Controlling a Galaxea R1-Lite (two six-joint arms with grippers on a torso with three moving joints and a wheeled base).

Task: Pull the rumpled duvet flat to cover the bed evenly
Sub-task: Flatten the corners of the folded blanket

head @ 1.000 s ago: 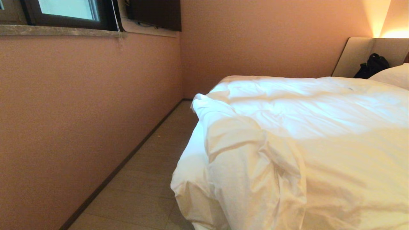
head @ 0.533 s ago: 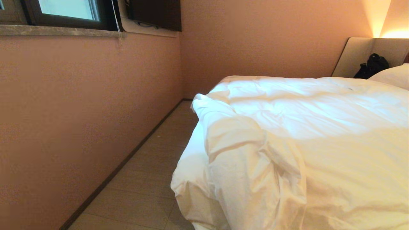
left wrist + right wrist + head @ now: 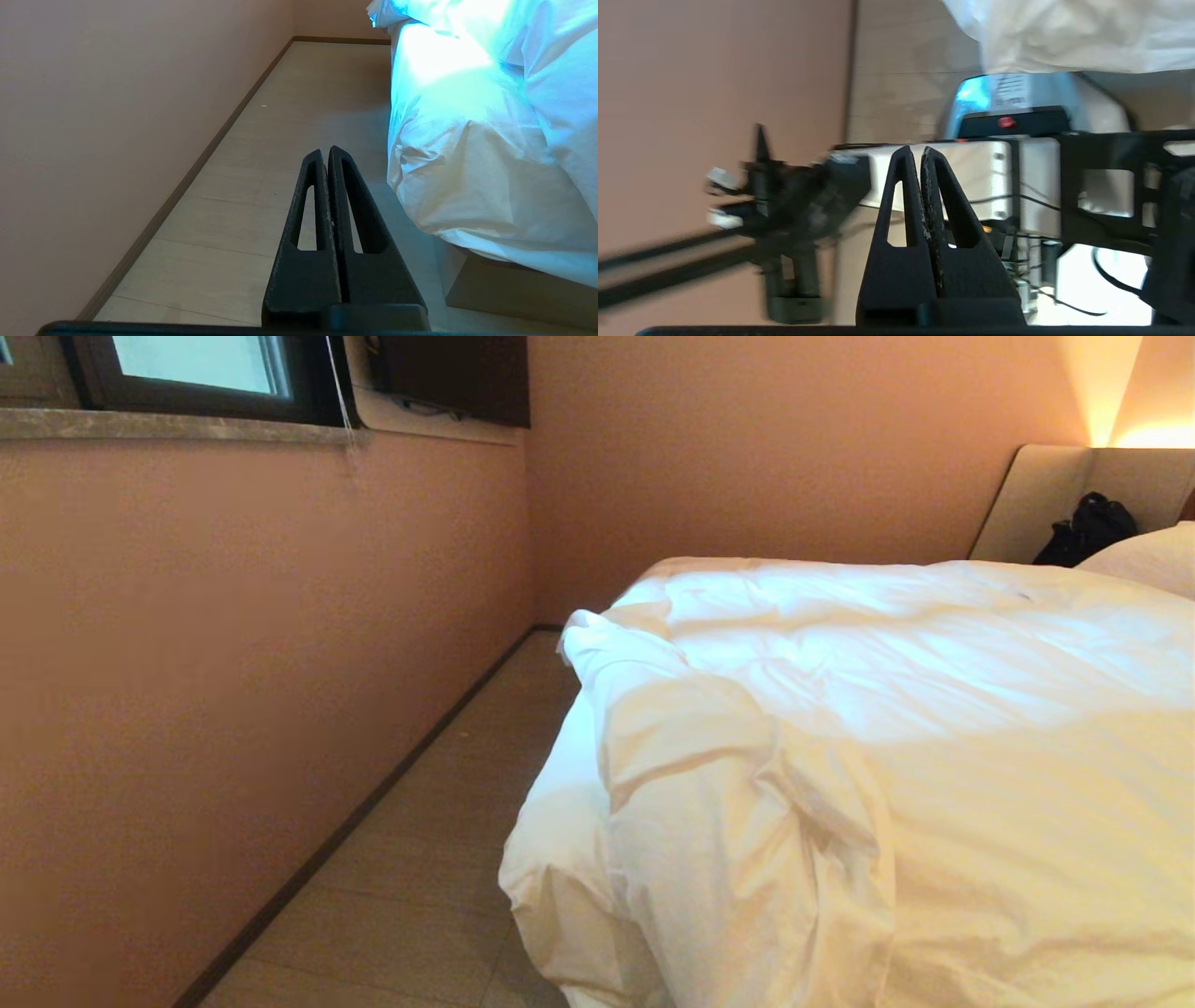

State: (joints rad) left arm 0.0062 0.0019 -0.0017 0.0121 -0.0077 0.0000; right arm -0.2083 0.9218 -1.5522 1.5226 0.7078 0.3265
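The duvet needs to be pulled flat, but my right gripper points away from it at the robot's own white body, so I should first swing the gripper back over the bed.
The white duvet lies wrinkled over the bed, its near left corner bunched and hanging over the mattress corner. Neither gripper shows in the head view. My left gripper is shut and empty, well above the floor beside the bed, with the hanging duvet to one side of it. My right gripper is shut and empty too, pointing at the robot's own white body, with a duvet edge beyond.
A pinkish wall with a dark baseboard runs along the left, leaving a strip of tiled floor between it and the bed. A window sits high on that wall. A black bag and a pillow lie at the headboard.
The head view shows no visible change; duvet and bed lie as before.
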